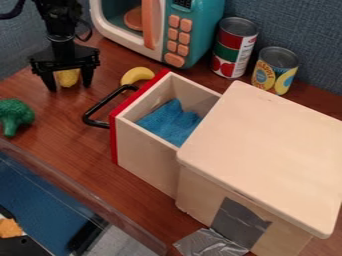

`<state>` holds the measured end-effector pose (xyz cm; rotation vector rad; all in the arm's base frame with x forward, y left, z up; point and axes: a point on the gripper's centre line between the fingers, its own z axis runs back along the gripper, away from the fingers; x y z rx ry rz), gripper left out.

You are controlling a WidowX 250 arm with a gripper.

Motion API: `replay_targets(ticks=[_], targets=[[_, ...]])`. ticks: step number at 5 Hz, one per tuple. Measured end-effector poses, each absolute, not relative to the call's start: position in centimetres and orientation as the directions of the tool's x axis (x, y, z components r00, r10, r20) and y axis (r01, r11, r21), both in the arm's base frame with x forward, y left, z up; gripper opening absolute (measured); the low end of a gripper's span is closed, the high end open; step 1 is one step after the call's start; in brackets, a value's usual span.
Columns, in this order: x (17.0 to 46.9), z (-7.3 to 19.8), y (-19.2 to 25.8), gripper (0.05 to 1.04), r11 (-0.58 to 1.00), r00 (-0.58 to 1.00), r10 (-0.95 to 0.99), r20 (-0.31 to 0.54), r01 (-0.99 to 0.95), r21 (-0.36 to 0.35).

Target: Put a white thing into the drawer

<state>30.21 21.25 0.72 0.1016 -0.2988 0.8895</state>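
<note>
I expect the pale yellow rounded object to settle and stay in place on the crumpled blue cloth when I lower it in, because the cloth covers the bottom of the drawer.
The gripper hangs at the upper left, left of the drawer, with its two fingers spread apart. A small yellowish object shows between the fingers, with a gap on its right side; whether it lies between them or behind them I cannot tell. The wooden drawer is pulled out of its white box, its red front and black handle facing left. Inside the drawer lies a crumpled blue cloth. I cannot make out a plainly white loose object.
A yellow banana lies behind the drawer handle, and green broccoli sits at the left edge. A teal toy microwave and two cans stand at the back. A clear-walled tray occupies the lower left.
</note>
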Motion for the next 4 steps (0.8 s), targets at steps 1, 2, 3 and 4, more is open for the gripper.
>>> replay_targets(ticks=[1,2,3,4], targets=[[30.0,0.6,22.2,0.681,0.699,0.66,0.7,0.272,-0.711,-0.077],[29.9,0.9,21.7,0.621,0.727,0.686,0.677,0.266,-0.681,-0.093],[30.4,4.0,19.4,0.621,0.753,0.698,0.655,0.287,-0.632,-0.181],[30.8,9.6,16.3,0.621,0.791,0.701,0.61,0.369,-0.557,-0.251]])
